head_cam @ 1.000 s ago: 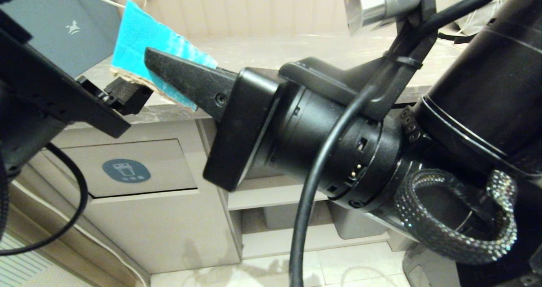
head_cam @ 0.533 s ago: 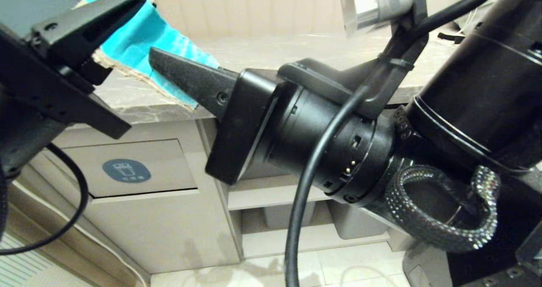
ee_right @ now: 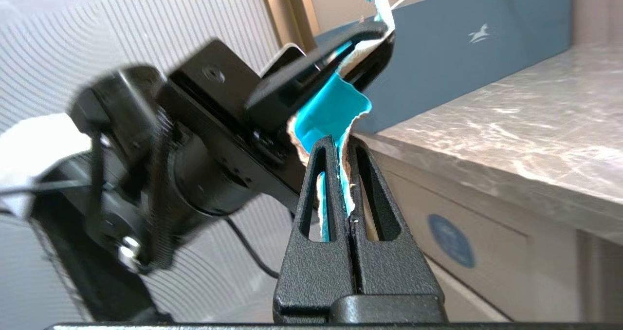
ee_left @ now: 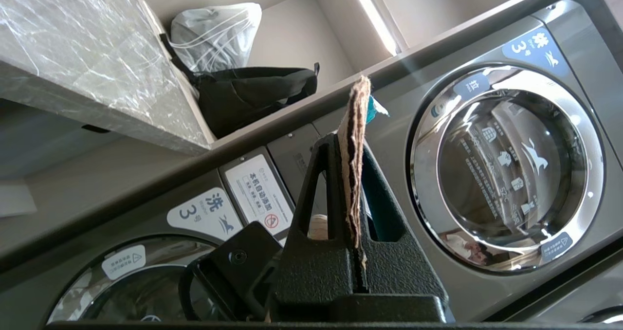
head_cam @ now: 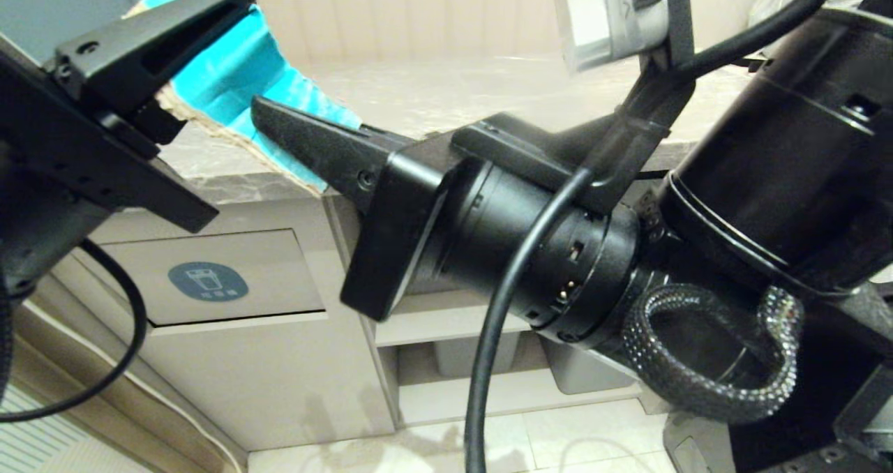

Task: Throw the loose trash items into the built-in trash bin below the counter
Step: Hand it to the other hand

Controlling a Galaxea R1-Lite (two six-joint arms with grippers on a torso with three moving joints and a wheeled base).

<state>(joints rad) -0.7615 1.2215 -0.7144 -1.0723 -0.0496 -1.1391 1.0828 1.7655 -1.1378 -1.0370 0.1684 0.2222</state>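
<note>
I have both grippers shut on the cardboard scrap's ends [head_cam: 305, 170], so next I open my right gripper and back it off before my left gripper takes the scrap to the bin flap [head_cam: 209, 280].
A torn cardboard scrap with a turquoise face [head_cam: 237, 75] hangs in the air in front of the grey marble counter [head_cam: 446, 89], held by both grippers. My left gripper [head_cam: 202, 40] is shut on its upper left part; in the left wrist view the scrap [ee_left: 354, 125] stands edge-on between the left gripper's [ee_left: 353, 145] jaws. My right gripper [head_cam: 279, 124] is shut on the scrap's lower right part [ee_right: 331, 111], and the right wrist view shows it clamped in the right gripper [ee_right: 343, 150]. Below the counter is the beige bin flap [head_cam: 265, 271] with its round blue sticker [head_cam: 208, 281]. The other scraps are out of view.
A blue-grey box [ee_right: 462, 43] stands on the counter behind the scrap. Grey plastic bins [head_cam: 586, 375] sit on open shelves right of the flap. Washing machines [ee_left: 506, 169] and a black bag [ee_left: 253, 94] show in the left wrist view. A black cable [head_cam: 125, 333] hangs by the flap.
The left gripper shut on the scrap's upper left part. The right gripper kept its hold and shifted slightly.
</note>
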